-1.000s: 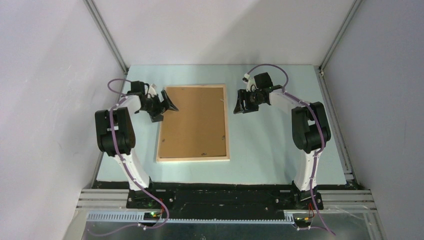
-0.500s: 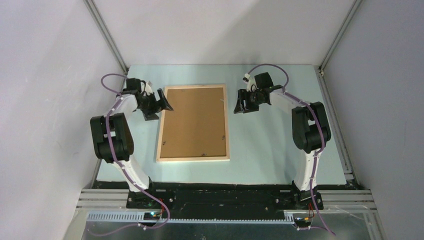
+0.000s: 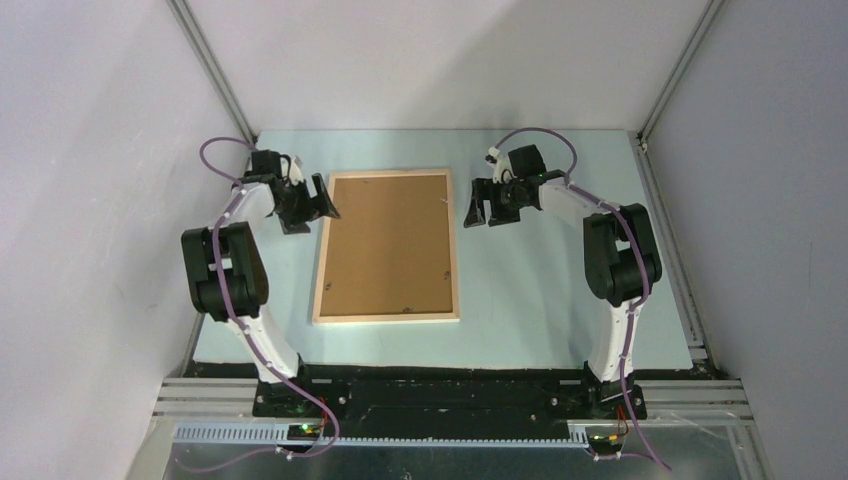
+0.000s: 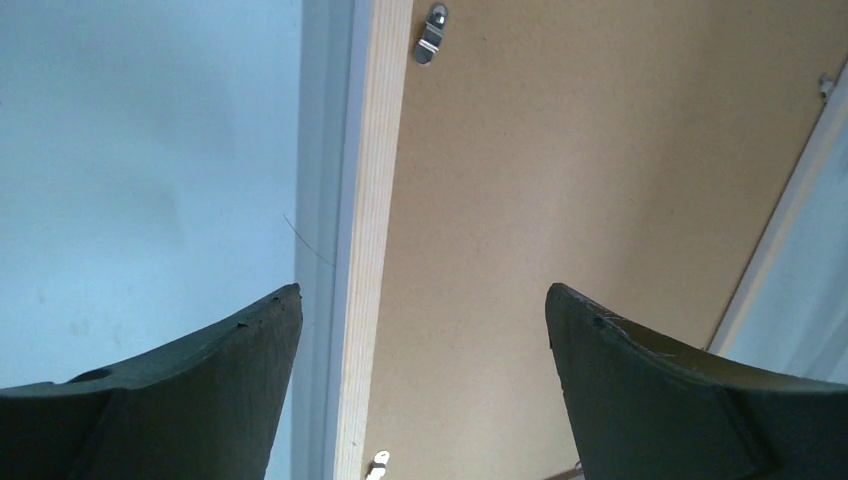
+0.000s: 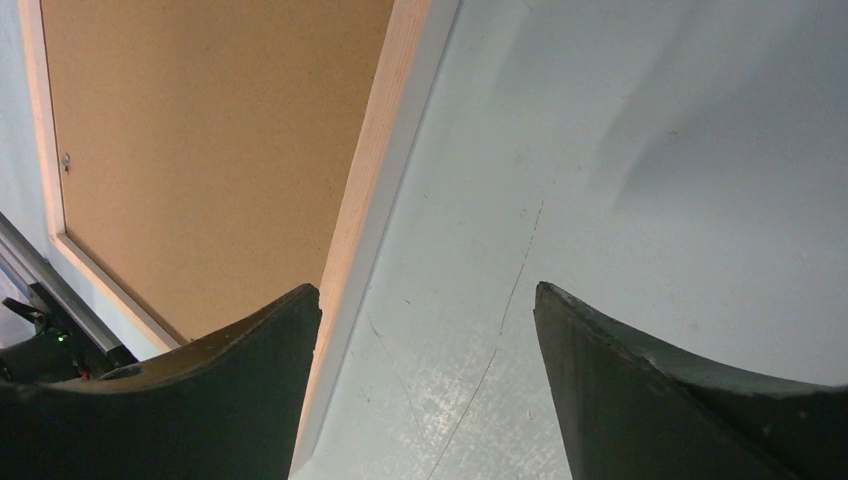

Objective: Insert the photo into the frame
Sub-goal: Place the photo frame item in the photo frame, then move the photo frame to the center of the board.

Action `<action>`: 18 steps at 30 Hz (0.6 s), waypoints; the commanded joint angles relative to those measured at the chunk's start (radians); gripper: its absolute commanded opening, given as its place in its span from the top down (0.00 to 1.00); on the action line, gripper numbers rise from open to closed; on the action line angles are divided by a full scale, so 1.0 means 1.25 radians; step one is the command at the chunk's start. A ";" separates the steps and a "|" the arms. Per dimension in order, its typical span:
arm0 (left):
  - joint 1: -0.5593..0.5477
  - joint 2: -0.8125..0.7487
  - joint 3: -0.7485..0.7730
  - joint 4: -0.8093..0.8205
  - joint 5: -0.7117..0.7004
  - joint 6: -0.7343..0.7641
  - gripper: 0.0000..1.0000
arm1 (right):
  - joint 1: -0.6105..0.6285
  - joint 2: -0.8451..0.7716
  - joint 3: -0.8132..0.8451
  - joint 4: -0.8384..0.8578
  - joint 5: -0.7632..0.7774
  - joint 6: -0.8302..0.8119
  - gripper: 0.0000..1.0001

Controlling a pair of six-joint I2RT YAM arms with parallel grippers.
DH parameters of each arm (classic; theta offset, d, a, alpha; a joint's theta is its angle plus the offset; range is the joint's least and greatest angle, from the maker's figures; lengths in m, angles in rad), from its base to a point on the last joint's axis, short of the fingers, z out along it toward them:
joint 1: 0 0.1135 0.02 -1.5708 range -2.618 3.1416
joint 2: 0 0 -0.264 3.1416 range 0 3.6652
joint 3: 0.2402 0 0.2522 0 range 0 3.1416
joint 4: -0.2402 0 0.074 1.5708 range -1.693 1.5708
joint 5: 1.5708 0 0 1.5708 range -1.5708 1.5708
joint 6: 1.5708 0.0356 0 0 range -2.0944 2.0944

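The robot should move the frame [image 3: 388, 246] across and hold the frame's rim while the right gripper turns the far clip [image 3: 444, 200], because the frame lies over toward the left gripper.
The frame [image 3: 386, 318] lies back-up on the table, a pale wood rim around a plain brown backing board [image 3: 388, 245]. The photo is hidden. My left gripper [image 3: 318, 201] is open and empty over the frame's upper left edge. In the left wrist view the rim [image 4: 375, 230] and board [image 4: 580, 180] lie between its fingers [image 4: 423, 300]. My right gripper [image 3: 480, 208] is open and empty just right of the frame's upper right edge. In the right wrist view the rim [image 5: 375, 180] runs by the left finger, with bare table between the fingers [image 5: 427, 295].
Small metal turn clips [image 4: 433, 32] sit along the inside of the rim on the backing board. The pale blue table [image 3: 540, 290] is walled by grey panels, with metal rails at the corners. The arm bases stand at the near edge.
My left gripper has moved a little back and left, off the board toward the frame's left rim. My right gripper has opened wider and stays by the right rim.
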 commanded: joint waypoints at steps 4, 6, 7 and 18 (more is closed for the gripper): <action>0.001 0.092 0.060 0.007 -0.004 0.033 0.13 | 0.025 -0.008 0.008 0.015 0.012 -0.009 0.17; 0.000 0.103 0.062 0.007 0.000 0.033 0.16 | 0.033 0.003 0.014 0.013 0.013 -0.008 0.17; 0.000 0.106 0.061 0.006 0.005 0.034 0.19 | 0.035 0.006 0.015 0.013 0.013 -0.008 0.18; -0.016 0.128 0.040 0.007 0.033 0.047 0.35 | 0.068 0.083 0.060 0.011 -0.010 0.012 0.19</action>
